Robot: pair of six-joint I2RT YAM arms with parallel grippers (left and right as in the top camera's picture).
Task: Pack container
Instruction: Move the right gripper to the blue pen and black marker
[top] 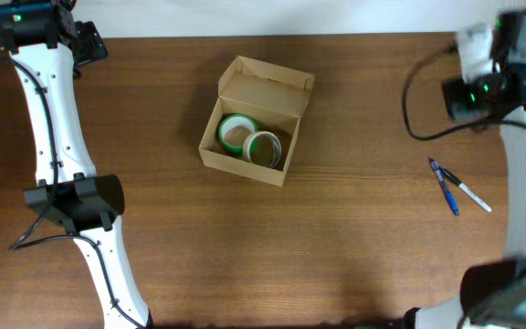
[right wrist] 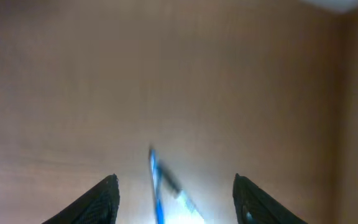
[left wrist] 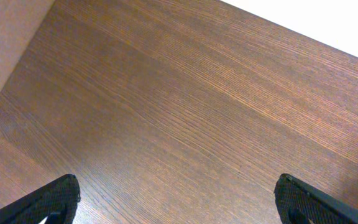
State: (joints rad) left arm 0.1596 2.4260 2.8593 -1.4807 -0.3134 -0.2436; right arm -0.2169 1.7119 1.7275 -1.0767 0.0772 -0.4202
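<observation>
The blue pen (top: pixel 443 185) is lengthwise between my right gripper's open fingers, and its body is clear of the white pen. I should now lower the gripper until its fingers straddle the blue pen's body (top: pixel 450 200).
The container (top: pixel 210 146) is a small tan cardboard box in the middle of the table, its flap lid standing open at the back. Inside lie two tape rolls, a green one (top: pixel 236 133) and a paler one (top: pixel 263 147). My left gripper (top: pixel 88 44) is at the far left corner, open and empty over bare wood in the left wrist view (left wrist: pixel 179 199). My right gripper (top: pixel 459 96) is at the far right, open and empty in the right wrist view (right wrist: pixel 176 202). That view is blurred and does not show the box.
A blue pen (top: pixel 444 185) and a white pen (top: pixel 471 195) lie on the table at the right, in front of my right gripper. They show blurred between its fingers in the right wrist view, blue (right wrist: pixel 156 180) and white (right wrist: pixel 184 200). The table's back edge runs just behind both grippers.
</observation>
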